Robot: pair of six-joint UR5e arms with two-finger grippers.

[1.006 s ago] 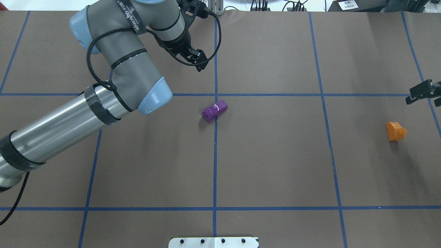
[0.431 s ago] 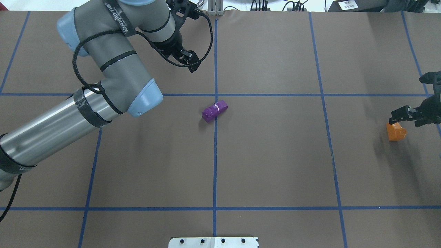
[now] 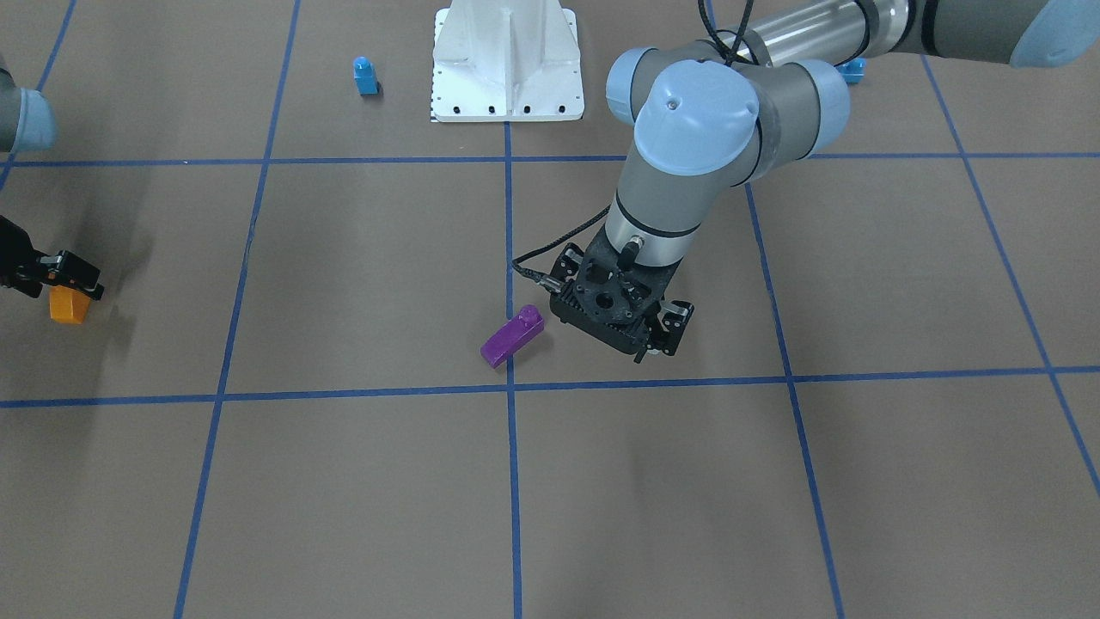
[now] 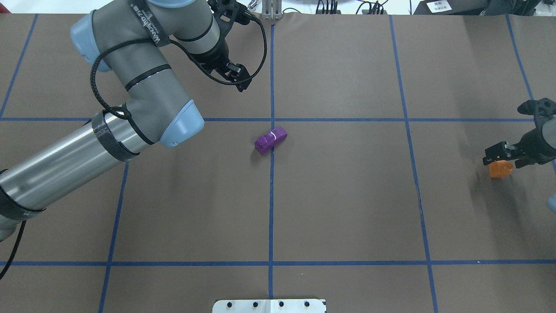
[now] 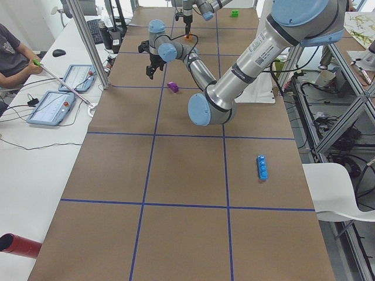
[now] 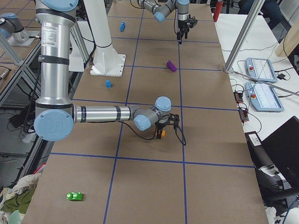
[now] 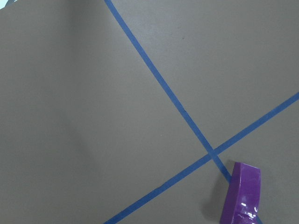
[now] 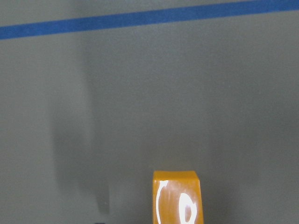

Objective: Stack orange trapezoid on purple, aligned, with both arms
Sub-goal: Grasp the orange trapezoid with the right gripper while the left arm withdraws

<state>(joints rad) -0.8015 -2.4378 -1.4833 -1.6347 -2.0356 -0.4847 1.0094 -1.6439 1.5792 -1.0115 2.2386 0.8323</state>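
Observation:
My gripper will lower the orange trapezoid (image 3: 69, 304) at the near end of the brick, where the purple brick's stud (image 3: 531, 314) is, so the trapezoid will leave the brick's far end showing.
The orange trapezoid (image 4: 498, 168) lies near the table's right edge; it also shows in the front view (image 3: 67, 306) and at the bottom of the right wrist view (image 8: 177, 198). My right gripper (image 4: 506, 157) (image 3: 47, 279) hangs open just over it, a finger on either side, not closed on it. The purple brick (image 4: 270, 140) (image 3: 511, 336) lies on its side on the centre line, and shows at the bottom right of the left wrist view (image 7: 243, 196). My left gripper (image 4: 239, 80) (image 3: 660, 337) is open and empty, above the table beyond the purple brick.
A small blue single-stud brick (image 3: 365, 76) stands near the white robot base (image 3: 507, 60). A long blue brick (image 5: 262, 167) lies on my left side. A green brick (image 6: 74, 196) lies at the far right end. Operators' tablets (image 5: 53, 108) lie beside the table.
My right gripper has come in from the right edge and dropped over the orange trapezoid. My left arm has drawn back a little to the left. Both bricks have stayed put.

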